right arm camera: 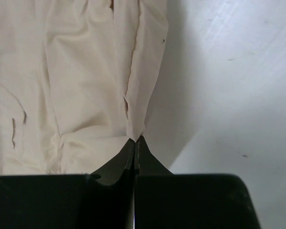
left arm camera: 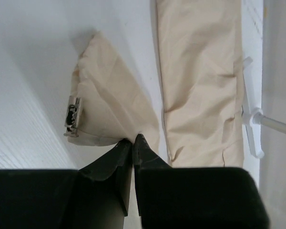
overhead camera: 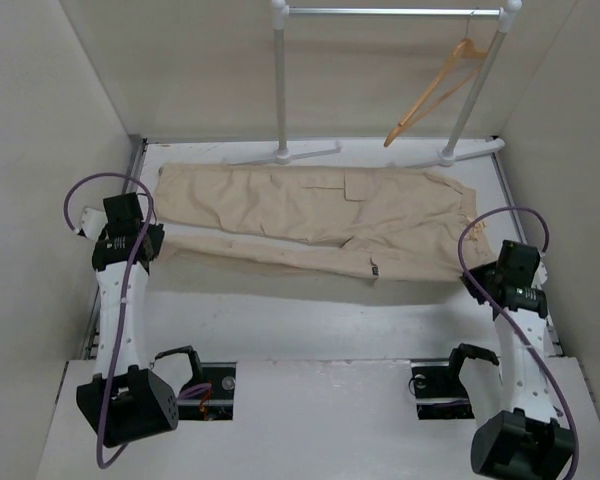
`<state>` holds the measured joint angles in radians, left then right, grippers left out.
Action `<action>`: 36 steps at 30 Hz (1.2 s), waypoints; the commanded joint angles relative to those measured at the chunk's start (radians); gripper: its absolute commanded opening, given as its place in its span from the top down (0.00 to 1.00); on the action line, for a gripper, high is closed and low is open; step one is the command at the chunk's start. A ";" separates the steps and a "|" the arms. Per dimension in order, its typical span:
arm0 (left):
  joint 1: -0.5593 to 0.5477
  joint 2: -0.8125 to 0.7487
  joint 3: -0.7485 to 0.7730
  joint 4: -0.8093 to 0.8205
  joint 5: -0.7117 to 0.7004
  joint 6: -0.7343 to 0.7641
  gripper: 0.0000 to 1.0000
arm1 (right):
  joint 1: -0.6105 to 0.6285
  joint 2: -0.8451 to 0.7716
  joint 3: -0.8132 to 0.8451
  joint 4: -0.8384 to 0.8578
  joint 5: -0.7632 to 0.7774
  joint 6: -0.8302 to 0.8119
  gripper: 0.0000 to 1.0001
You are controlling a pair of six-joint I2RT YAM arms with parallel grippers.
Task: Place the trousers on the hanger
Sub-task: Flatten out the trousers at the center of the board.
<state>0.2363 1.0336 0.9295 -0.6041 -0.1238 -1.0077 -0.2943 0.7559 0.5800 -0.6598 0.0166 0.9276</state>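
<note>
The trousers' near leg point(overhead camera: 280, 257) hangs in a narrow strip apart from the far leg, so next I lay it flat before my right gripper takes the trousers' waist point(overhead camera: 468, 232) anew.
The beige trousers point(overhead camera: 310, 215) lie spread across the table, legs to the left and waist to the right. My left gripper point(overhead camera: 152, 243) is shut on the end of the near leg point(left arm camera: 109, 95), which is pinched between the fingertips and lifted a little; a small metal buckle point(left arm camera: 72, 117) shows on that fabric. The far leg point(left arm camera: 200, 81) lies flat beside it. My right gripper point(overhead camera: 485, 262) is shut on the trousers' near right edge point(right arm camera: 138, 95), at the waist end. The light-orange wooden hanger point(overhead camera: 435, 88) hangs by its hook from the rail at the back right, apart from both grippers.
The white-and-metal garment rail point(overhead camera: 390, 12) stands behind the trousers, with uprights and white feet point(overhead camera: 285, 155) on the table; one foot shows in the left wrist view point(left arm camera: 252, 124). White walls close in left, right and back. Bare table point(overhead camera: 310, 310) lies in front of the trousers.
</note>
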 commanded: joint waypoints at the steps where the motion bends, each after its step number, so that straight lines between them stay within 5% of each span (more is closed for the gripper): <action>1: 0.004 0.002 0.110 -0.110 -0.179 0.139 0.97 | 0.008 -0.017 0.032 -0.145 -0.087 -0.009 1.00; 6: -0.015 -0.059 0.071 -0.291 -0.359 0.248 0.97 | 0.140 -0.024 0.026 -0.216 -0.089 -0.035 1.00; 11: -0.012 -0.194 -0.040 -0.456 -0.298 0.228 0.97 | 0.255 -0.006 0.061 -0.261 -0.072 -0.041 0.99; 14: -0.013 -0.240 0.017 -0.506 -0.293 0.239 0.95 | 0.347 -0.016 0.118 -0.299 -0.049 -0.056 1.00; 20: -0.018 -0.250 0.152 -0.594 -0.292 0.319 0.75 | 0.441 -0.081 0.230 -0.451 0.129 -0.131 0.96; 22: -0.019 -0.262 0.154 -0.580 -0.316 0.330 0.59 | 0.459 -0.101 0.241 -0.480 0.170 -0.138 0.84; 26: -0.027 -0.175 0.172 -0.478 -0.301 0.334 0.55 | 0.505 -0.102 0.227 -0.465 0.128 -0.134 0.36; 29: -0.045 -0.106 0.151 -0.381 -0.252 0.324 0.51 | 0.524 -0.098 0.228 -0.404 0.095 -0.154 0.27; 32: -0.036 0.030 0.098 -0.231 -0.147 0.313 0.51 | 0.533 -0.072 0.228 -0.321 0.039 -0.156 0.32; 36: -0.012 0.209 0.034 -0.097 -0.057 0.264 0.54 | 0.548 -0.043 0.164 -0.166 -0.116 -0.147 0.75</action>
<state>0.2092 1.1633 1.0164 -0.8234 -0.2737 -0.7128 0.2382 0.6987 0.7723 -0.9821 0.0166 0.7818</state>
